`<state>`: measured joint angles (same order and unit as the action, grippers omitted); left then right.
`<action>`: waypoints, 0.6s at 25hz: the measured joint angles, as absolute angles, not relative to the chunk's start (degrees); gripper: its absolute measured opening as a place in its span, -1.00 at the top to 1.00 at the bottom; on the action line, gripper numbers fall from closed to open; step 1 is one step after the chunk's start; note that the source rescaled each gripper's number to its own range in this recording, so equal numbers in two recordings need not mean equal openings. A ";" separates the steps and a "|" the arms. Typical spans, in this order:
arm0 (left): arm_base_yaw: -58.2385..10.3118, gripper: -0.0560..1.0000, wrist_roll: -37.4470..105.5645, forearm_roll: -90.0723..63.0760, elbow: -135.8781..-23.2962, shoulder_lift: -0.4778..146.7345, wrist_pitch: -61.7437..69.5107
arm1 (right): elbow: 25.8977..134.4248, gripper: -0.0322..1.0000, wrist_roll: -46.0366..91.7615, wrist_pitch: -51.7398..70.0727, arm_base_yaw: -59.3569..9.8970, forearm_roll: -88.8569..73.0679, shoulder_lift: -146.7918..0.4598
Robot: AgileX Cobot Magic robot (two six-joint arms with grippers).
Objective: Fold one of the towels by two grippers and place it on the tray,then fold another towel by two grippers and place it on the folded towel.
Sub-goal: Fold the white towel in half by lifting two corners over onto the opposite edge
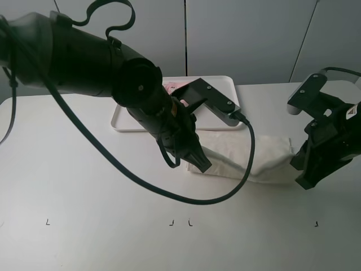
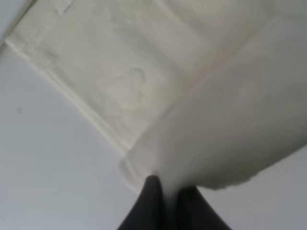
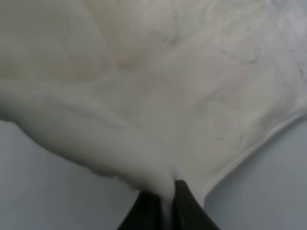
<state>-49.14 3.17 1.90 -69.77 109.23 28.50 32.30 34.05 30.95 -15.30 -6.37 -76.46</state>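
The lifted layer (image 1: 271, 170) stretches between both grippers and the lower layer is lying flat, so my right gripper should continue to bring its corner outward until it gets close to the tray-side edge (image 1: 274, 136).
The cream-white towel (image 1: 248, 149) lies on the table in front of the tray, partly doubled over. My left gripper (image 1: 201, 164) is shut on the towel's left end; in the left wrist view the black fingertips (image 2: 152, 191) pinch a lifted layer of the cream towel (image 2: 144, 72). At the towel's right end, my right gripper (image 1: 302, 176) is shut on the cloth, and the right wrist view shows cream towel (image 3: 192, 96) caught between its fingertips (image 3: 184, 196). The white tray (image 1: 227, 86) sits behind. A sliver of the pink towel (image 1: 172, 86) shows on it; the left arm hides the rest.
The bulky left arm (image 1: 84, 56) and its looping black cable (image 1: 169, 195) span the left and middle of the white table (image 1: 84, 186). Small black marks (image 1: 47, 222) line the table's front. Grey wall panels stand behind.
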 joint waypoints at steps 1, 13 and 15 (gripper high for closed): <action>-48.70 0.89 3.17 1.66 -69.77 109.23 28.09 | 32.30 0.94 31.98 29.98 -15.30 -5.55 -76.46; -46.72 0.89 2.08 1.41 -69.77 113.31 22.38 | 32.30 0.94 16.05 21.04 -15.30 1.09 -78.17; -46.24 0.89 1.85 1.41 -69.77 114.37 21.35 | 32.30 0.94 14.48 19.48 -15.30 1.43 -80.16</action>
<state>-46.24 1.85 1.41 -69.77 114.37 21.35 32.30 14.48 19.48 -15.30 1.43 -80.16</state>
